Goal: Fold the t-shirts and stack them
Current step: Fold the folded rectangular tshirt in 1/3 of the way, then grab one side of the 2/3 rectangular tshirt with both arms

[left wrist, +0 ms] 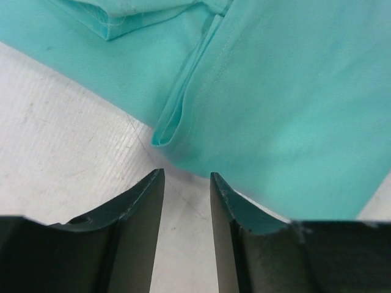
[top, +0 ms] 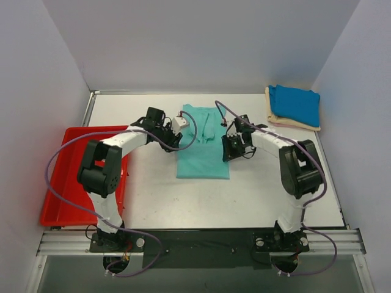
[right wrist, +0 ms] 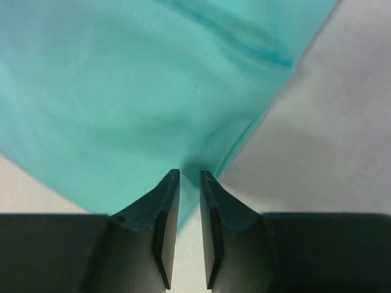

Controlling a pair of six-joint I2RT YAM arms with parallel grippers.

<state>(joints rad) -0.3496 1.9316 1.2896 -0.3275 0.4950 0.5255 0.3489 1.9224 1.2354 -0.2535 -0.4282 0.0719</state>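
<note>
I can see that the teal-green t-shirt's side edge is beyond my left gripper's open fingers, so my left gripper should move in and pinch that edge before both grippers lift.
The teal-green t-shirt lies partly folded on the table's middle, sleeves turned in. My left gripper is at its left edge, open. In the left wrist view only bare table shows between the fingers, with the shirt's hem just ahead. My right gripper is at the shirt's right edge. Its jaws are nearly together, just above the cloth edge at the fingertips. The bright blue t-shirt lies folded on the cream one at the back right.
A red plastic tray sits at the left, partly off the table edge. Grey walls close in the back and both sides. The arm bases stand on a rail along the near edge.
</note>
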